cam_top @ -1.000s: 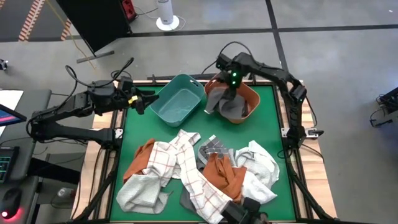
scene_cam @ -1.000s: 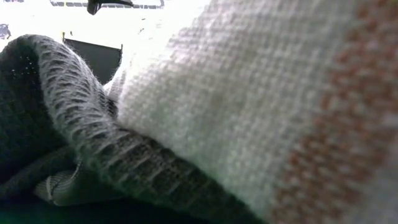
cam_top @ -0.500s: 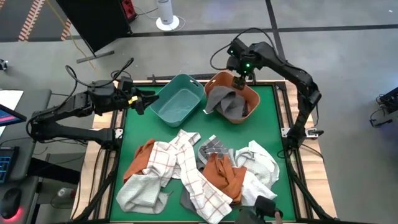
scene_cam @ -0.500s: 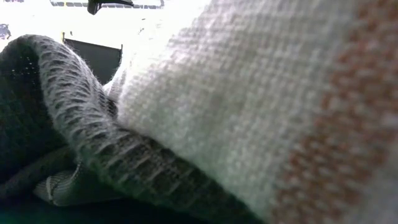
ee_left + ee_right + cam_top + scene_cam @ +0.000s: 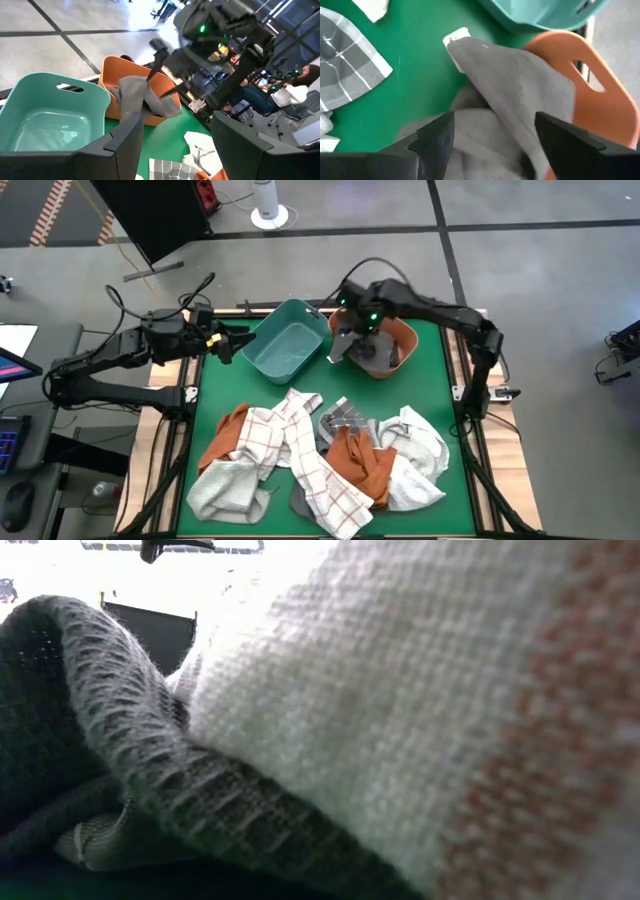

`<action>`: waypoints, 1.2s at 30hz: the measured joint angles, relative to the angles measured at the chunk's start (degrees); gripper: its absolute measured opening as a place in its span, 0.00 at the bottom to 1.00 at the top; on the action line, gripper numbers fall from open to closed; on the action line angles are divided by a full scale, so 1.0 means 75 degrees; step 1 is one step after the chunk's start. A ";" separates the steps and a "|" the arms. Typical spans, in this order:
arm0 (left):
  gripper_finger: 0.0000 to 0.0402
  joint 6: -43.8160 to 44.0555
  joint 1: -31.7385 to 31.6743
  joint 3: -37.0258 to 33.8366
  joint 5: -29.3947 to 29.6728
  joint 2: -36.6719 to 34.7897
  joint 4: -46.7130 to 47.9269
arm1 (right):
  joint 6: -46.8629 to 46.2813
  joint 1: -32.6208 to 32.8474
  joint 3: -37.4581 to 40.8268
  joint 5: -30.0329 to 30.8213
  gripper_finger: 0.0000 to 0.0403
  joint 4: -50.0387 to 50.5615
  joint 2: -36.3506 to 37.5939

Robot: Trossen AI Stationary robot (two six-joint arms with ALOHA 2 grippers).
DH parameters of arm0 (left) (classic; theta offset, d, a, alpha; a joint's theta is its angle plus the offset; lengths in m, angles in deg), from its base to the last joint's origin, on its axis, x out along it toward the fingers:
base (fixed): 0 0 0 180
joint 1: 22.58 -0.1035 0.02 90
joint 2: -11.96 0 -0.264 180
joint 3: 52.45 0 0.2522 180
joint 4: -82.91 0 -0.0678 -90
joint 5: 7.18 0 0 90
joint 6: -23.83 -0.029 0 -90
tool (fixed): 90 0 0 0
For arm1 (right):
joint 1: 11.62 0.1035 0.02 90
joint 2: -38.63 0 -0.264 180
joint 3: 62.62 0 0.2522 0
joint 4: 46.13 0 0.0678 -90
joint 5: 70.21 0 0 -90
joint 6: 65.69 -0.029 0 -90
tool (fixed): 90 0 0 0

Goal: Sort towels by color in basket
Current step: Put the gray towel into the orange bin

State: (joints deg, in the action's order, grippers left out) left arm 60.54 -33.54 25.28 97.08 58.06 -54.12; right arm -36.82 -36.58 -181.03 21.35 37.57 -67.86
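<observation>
The grey towel's end (image 5: 338, 354) is hanging over the orange basket's rim, so my right gripper should tuck that end into the orange basket (image 5: 385, 350) before it moves to the pile.
A grey towel (image 5: 368, 350) lies in the orange basket (image 5: 408, 340), and one part of it hangs out over the basket's left rim (image 5: 520, 80). My right gripper (image 5: 348, 338) hovers open above that draped part, a finger on each side of it in the right wrist view (image 5: 495, 125). My left gripper (image 5: 228, 340) waits open at the table's left edge beside the teal basket (image 5: 300, 308). On the near half of the table is a pile of towels: rust-orange (image 5: 235, 430), white with a dark check (image 5: 300, 450), grey check (image 5: 345, 418) and white (image 5: 420, 440). My right gripper stands open over the grey towel where it drapes over the orange basket's left rim (image 5: 142, 85), coming slanting down from above. Whether a fingertip touches the cloth, I cannot tell.
The teal basket (image 5: 45, 110) stands left of the orange one, rims nearly touching, and holds no towel. Bare green table (image 5: 300, 380) shows between the baskets and the pile. Towels (image 5: 380, 690) lie right against the low camera and block its view. A person sits beyond the table (image 5: 295, 95).
My right gripper rose out of the orange basket toward the table's far edge, then swung back down and toward the left, and is now over the basket's left rim. The grey towel stayed in the basket. The pile kept still.
</observation>
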 joint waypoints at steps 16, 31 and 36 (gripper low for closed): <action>0.54 -0.0026 0.0005 0.0000 -0.0092 0.0000 0.0000 | -0.1151 -0.0567 0.0144 0.2584 0.72 -0.0284 -0.1459; 0.54 -0.0175 0.0008 0.0000 -0.0306 -0.0006 0.0000 | -0.2348 -0.1394 0.0136 0.3223 0.72 0.0159 -0.0946; 0.54 -0.0207 0.0008 0.0000 -0.0294 -0.0003 0.0000 | -0.1757 -0.1169 0.0136 0.4017 0.72 0.0418 -0.0927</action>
State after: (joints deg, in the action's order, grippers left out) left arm 58.99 -33.48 25.28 94.87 58.04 -54.12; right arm -50.00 -45.35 -180.01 51.48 40.70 -74.81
